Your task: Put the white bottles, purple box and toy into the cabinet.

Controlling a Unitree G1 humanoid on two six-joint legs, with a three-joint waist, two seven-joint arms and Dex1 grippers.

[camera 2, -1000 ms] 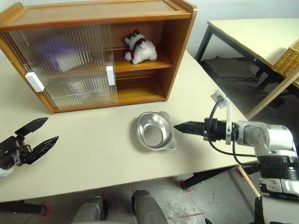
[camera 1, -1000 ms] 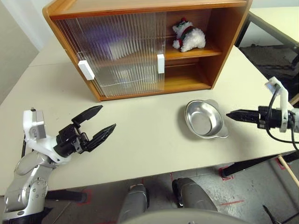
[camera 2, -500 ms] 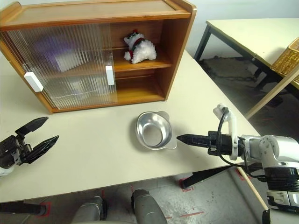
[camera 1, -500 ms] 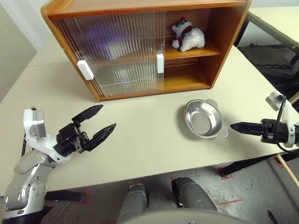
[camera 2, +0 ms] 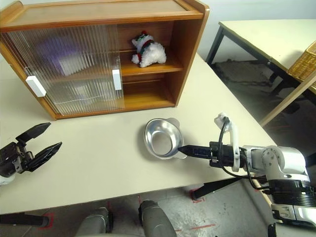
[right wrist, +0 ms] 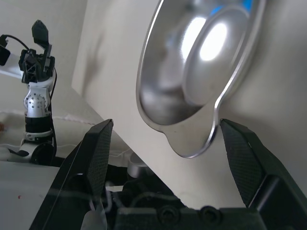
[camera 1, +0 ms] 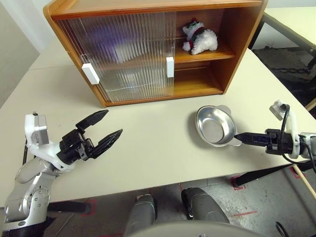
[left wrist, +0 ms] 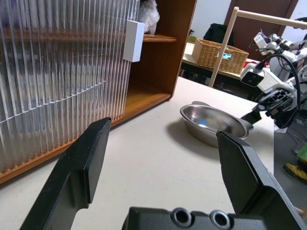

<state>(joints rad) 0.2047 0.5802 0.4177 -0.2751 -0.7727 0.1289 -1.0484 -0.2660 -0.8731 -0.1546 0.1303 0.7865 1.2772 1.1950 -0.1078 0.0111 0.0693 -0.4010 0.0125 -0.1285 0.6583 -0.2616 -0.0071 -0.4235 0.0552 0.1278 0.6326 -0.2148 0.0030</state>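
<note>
I should expect the white bottles low behind the ribbed doors when I carry the metal dish (camera 1: pixel 216 126) into the cabinet, because pale shapes (camera 1: pixel 132 78) show there.
The cabinet (camera 1: pixel 237 44) stands at the back of the table, its two ribbed doors slid left and its right side uncovered. The toy (camera 1: pixel 200 38) lies on the upper shelf there. A purple blur (camera 1: pixel 104 35) behind the doors looks like the purple box. Pale shapes also show through the ribbing, and I cannot make out the white bottles among them. My left gripper (camera 1: pixel 114 123) hovers open and empty over the table's near left. My right gripper (camera 2: pixel 180 148) points left, open. Its fingers flank the near handle of the metal dish (right wrist: pixel 192 72) without closing on it.
The shallow metal dish (camera 1: pixel 215 126) sits on the table in front of the cabinet's uncovered side. The table's front edge runs just below both grippers. A second table (camera 2: pixel 266 34) and a wicker basket (camera 2: pixel 303 61) stand off to the right.
My right gripper has drawn in to the left and a little lower, rolling as it went. Its tip is now at the dish's handle. The left gripper has not moved.
</note>
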